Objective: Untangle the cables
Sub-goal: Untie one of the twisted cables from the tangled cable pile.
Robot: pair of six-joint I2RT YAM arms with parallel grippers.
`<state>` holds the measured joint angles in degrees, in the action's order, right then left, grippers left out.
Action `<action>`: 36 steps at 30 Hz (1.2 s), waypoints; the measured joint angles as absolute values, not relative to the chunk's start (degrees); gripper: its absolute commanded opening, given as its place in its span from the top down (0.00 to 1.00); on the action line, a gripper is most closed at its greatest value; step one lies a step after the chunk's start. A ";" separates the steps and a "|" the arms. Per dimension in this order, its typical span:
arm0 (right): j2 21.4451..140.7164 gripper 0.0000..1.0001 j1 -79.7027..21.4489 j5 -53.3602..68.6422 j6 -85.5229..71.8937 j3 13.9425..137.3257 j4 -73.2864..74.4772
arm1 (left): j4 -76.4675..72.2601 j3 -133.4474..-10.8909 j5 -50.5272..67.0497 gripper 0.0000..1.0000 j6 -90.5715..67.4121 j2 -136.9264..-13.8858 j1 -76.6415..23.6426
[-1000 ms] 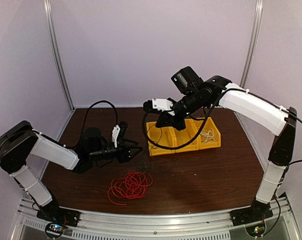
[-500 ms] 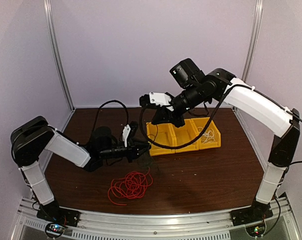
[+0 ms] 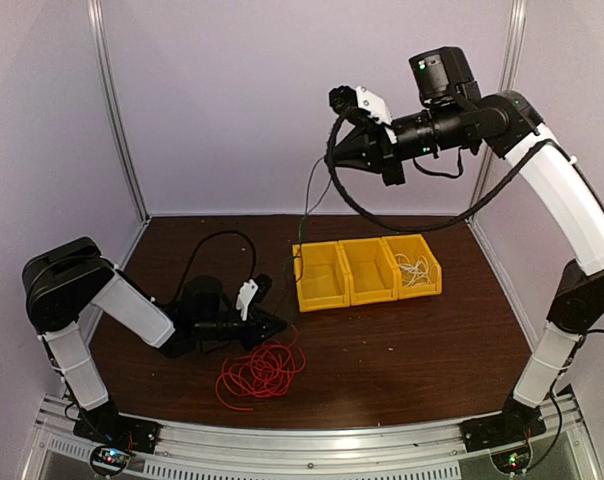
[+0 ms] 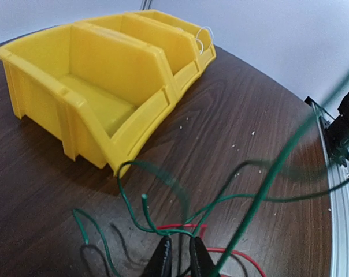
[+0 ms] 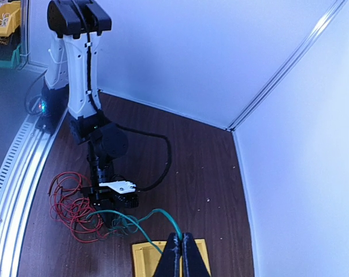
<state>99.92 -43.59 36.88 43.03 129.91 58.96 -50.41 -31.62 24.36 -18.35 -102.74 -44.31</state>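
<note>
My left gripper's fingers are catching the green loop [image 4: 183,232] next to the red cable. Next, my left gripper opens, goes up and grabs the hanging green cable [image 3: 301,232] closer to my right gripper.
A red cable [image 3: 262,370] lies coiled on the brown table near the front. A green cable [image 5: 163,216] rises from that tangle to my right gripper [image 3: 340,155], which is shut on it high above the yellow bins [image 3: 367,290]. My left gripper [image 3: 272,325] sits low at the coil's far edge. In the left wrist view its jaws [image 4: 179,239] are nearly together, with a green cable [image 4: 131,213] loop across their tips and the red cable [image 4: 238,253] just beyond. A white cable [image 3: 414,268] lies in the rightmost bin.
Three joined yellow bins [image 4: 65,98] stand at the middle back of the table; the left and middle ones hold nothing I can see. The right arm's black hose [image 3: 402,215] hangs in a loop above the bins. Grey walls close in the back and sides.
My right gripper has risen from just above the bins to high over them, drawing the green cable up. My left gripper has closed and settled lower at the red coil's edge.
</note>
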 measured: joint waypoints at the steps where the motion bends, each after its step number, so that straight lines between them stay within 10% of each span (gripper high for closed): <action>1: 99.57 1.00 -42.26 37.93 43.00 131.46 59.02 | -48.58 -31.35 23.94 0.88 -18.02 -102.30 -44.31; 13: 93.86 1.00 -29.58 46.41 41.45 139.37 60.23 | -31.53 -31.27 15.29 1.00 -14.11 -94.89 -44.31; 24: 93.10 1.00 -28.51 51.75 39.72 136.44 59.61 | -27.05 -29.47 7.92 0.64 -13.85 -80.44 -44.31; 36: 94.76 1.00 -38.24 50.57 39.83 125.80 58.50 | -36.58 -36.99 14.55 0.51 -12.53 -82.06 -44.58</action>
